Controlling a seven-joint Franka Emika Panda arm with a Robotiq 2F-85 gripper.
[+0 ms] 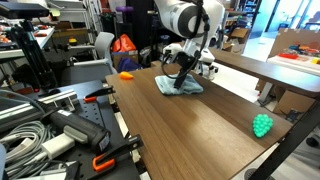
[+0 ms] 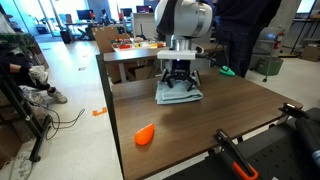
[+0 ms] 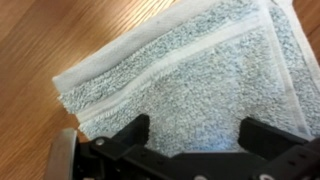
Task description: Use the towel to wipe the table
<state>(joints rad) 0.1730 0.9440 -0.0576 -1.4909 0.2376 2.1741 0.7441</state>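
I should wipe the towel back over the open wood (image 1: 180,147) toward the table's near end, because the towel (image 1: 177,86) under my gripper is near the table's far end.
The pale blue-grey towel (image 1: 180,87) lies flat on the dark brown wood-grain table (image 1: 200,125), toward its far end; it also shows in an exterior view (image 2: 180,95) and fills the wrist view (image 3: 190,85). My gripper (image 3: 194,135) is open, its two black fingers spread wide and set down over the towel's middle; it shows in both exterior views (image 1: 183,78) (image 2: 178,82). Nothing is held between the fingers.
A small green knobbly ball (image 1: 262,125) sits near one table corner. An orange object (image 2: 145,135) lies on the table (image 2: 230,115), also seen at an edge (image 1: 126,74). Cables and clamps (image 1: 60,130) crowd a neighbouring bench. A narrower wooden table (image 1: 265,68) stands behind.
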